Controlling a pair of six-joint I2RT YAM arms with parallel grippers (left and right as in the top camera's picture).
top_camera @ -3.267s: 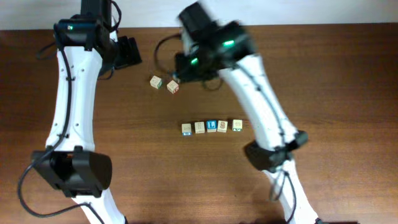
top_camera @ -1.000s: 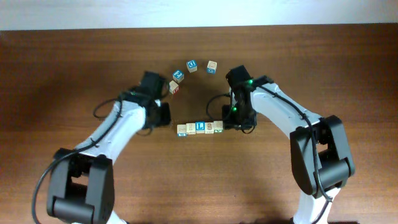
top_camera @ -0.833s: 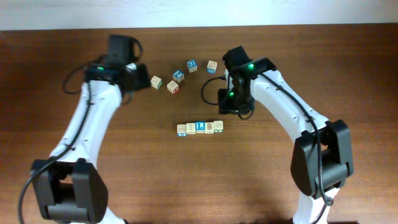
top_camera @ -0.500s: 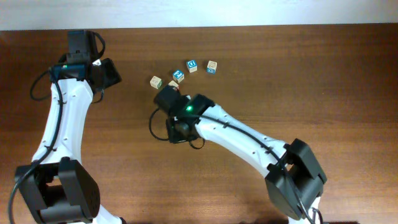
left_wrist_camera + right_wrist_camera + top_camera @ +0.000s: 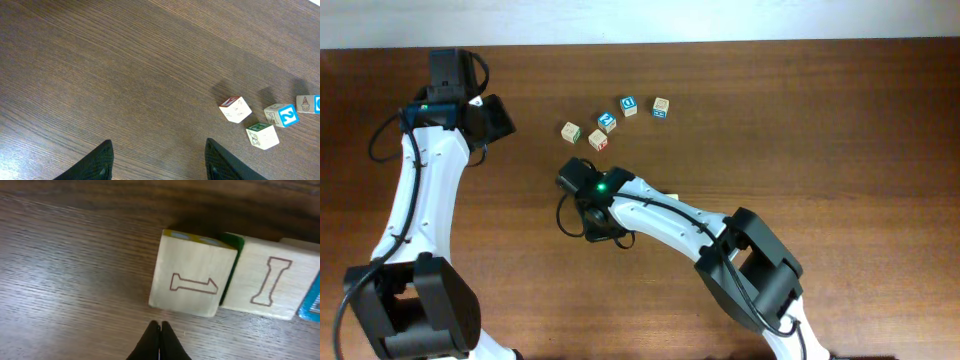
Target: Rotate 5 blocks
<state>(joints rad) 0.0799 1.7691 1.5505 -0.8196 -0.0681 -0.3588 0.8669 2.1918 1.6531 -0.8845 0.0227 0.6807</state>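
Note:
The end block (image 5: 192, 275) is crooked against the row of blocks. Next, my left gripper closes and pushes it inward while my right gripper steadies the row's other end (image 5: 671, 197).
In the right wrist view a pale wood block (image 5: 192, 280) with a red outlined letter stands at the end of a row. A second pale block (image 5: 267, 282) touches it, and a blue edge of a third (image 5: 311, 305) shows at the right. My right gripper (image 5: 160, 326) is shut and empty, its tips on the table just in front of the end block. In the overhead view my right arm (image 5: 620, 205) covers that row. My left gripper (image 5: 498, 118) is open and empty at the far left; in its wrist view the left gripper (image 5: 160, 152) hangs over bare wood.
Several loose cubes lie behind the row: a pale one (image 5: 570, 131), a red-marked one (image 5: 598, 140), two blue-faced ones (image 5: 607, 122) (image 5: 629, 105) and another pale one (image 5: 661, 107). The left wrist view shows some of these cubes (image 5: 235, 109) (image 5: 262, 135) (image 5: 281, 115).
My right arm has swung across to the left end of the row and its gripper has shut. My left arm has pulled back to the far left and now holds still.

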